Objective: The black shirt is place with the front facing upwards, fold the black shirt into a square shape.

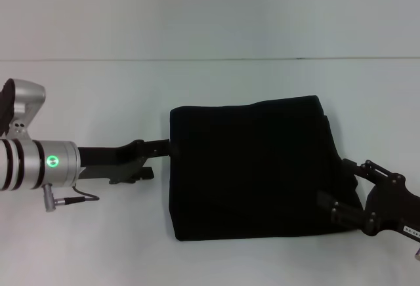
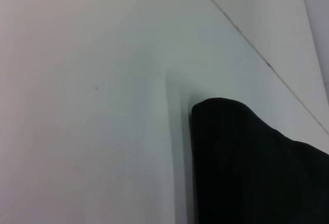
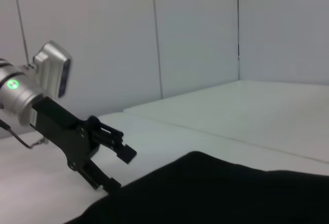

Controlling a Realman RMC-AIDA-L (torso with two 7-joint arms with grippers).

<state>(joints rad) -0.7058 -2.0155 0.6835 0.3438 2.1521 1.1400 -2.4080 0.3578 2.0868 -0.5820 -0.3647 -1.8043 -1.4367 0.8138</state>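
The folded black shirt [image 1: 264,171] is off-centre toward my right gripper, so my left gripper should grab the edge [image 1: 174,159] beside it and drag the shirt toward the middle.
The black shirt [image 1: 249,168] lies on the white table as a folded, roughly square bundle; no letters or neck label show. It also shows in the left wrist view [image 2: 257,172] and in the right wrist view [image 3: 231,193]. My left gripper [image 1: 159,160] is open at the shirt's left edge, low over the table, with nothing between its fingers; the right wrist view shows it [image 3: 119,169] just beside the cloth. My right gripper [image 1: 333,181] is open at the shirt's lower right edge, its fingertips above the cloth.
The white table [image 1: 98,233] stretches around the shirt. A seam line [image 1: 197,59] runs across the far part of the surface. White walls [image 3: 195,34] stand behind the table.
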